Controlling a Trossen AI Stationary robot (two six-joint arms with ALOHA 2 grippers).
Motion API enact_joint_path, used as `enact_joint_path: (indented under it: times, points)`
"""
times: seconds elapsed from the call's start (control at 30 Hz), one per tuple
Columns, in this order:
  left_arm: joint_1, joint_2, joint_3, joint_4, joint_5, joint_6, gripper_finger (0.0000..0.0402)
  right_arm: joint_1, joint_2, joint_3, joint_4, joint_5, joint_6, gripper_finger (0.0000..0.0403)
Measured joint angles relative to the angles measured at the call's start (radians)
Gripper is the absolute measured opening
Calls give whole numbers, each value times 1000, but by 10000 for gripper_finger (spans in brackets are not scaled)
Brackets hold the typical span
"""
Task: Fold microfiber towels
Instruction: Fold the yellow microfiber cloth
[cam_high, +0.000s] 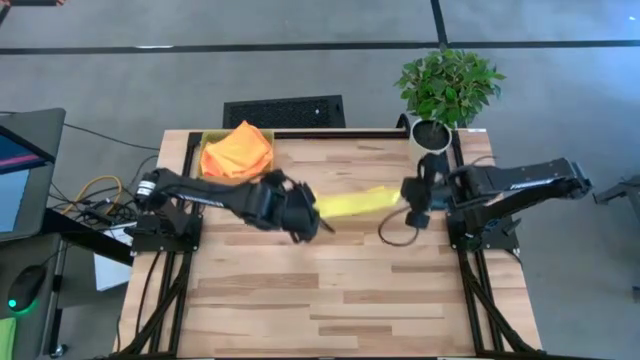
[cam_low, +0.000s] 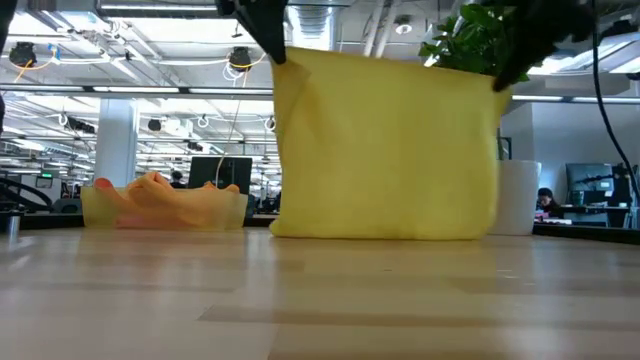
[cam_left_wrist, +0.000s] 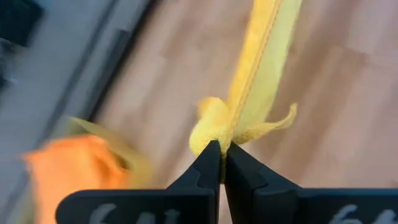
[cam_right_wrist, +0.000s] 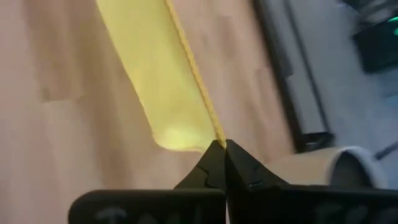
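The towel's bunched upper corner (cam_left_wrist: 211, 123) is pinched in my left gripper. Next, I put the towel down on the near wood (cam_high: 350, 250) and keep my left gripper closed on that corner to fold it over, and will let it go only after the fold.
A yellow microfiber towel (cam_low: 385, 145) hangs as a flat sheet between my two grippers over the middle of the table. From above it shows as a narrow yellow strip (cam_high: 357, 203). My left gripper (cam_left_wrist: 222, 155) is shut on its upper left corner and my right gripper (cam_right_wrist: 221, 149) on its upper right corner. The towel's lower edge (cam_low: 380, 236) is at table height; whether it touches the wood I cannot tell. Orange towels (cam_high: 237, 150) lie heaped in the bin at the far left. My left gripper pinches the towel's bunched upper corner (cam_left_wrist: 211, 127) between its two fingertips, slanting down from the table's left. The hemmed top edge (cam_left_wrist: 261, 56) runs away from the fingers, drawn straight. My right gripper pinches the other upper corner at the hem (cam_right_wrist: 216, 138) between its fingertips, slanting down from the table's right. The sheet (cam_right_wrist: 155, 74) hangs below the fingers.
A translucent yellow bin (cam_low: 100, 205) holding the orange towels stands at the far left corner. A potted plant (cam_high: 448, 85) in a white pot (cam_high: 432, 135) stands at the far right. A black cable loop (cam_high: 392, 232) lies by the right arm. Bare wood (cam_high: 330, 300) fills the near half.
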Motion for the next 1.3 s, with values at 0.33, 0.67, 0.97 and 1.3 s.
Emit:
enact_joint_path:
  times: [0.33,0.67,0.97,1.3]
  points:
    - [-161,19,-57,108,204,-231,0,234,-24,-88,2,-191,152,8]
    - [-268,167,-64,217,427,-353,0,405,77,-90,46,-326,180,8]
    - [-298,228,-66,341,556,-368,0,434,182,-92,87,-476,179,8]
    - [-270,227,-66,323,564,-449,0,357,113,-255,282,-540,179,8]
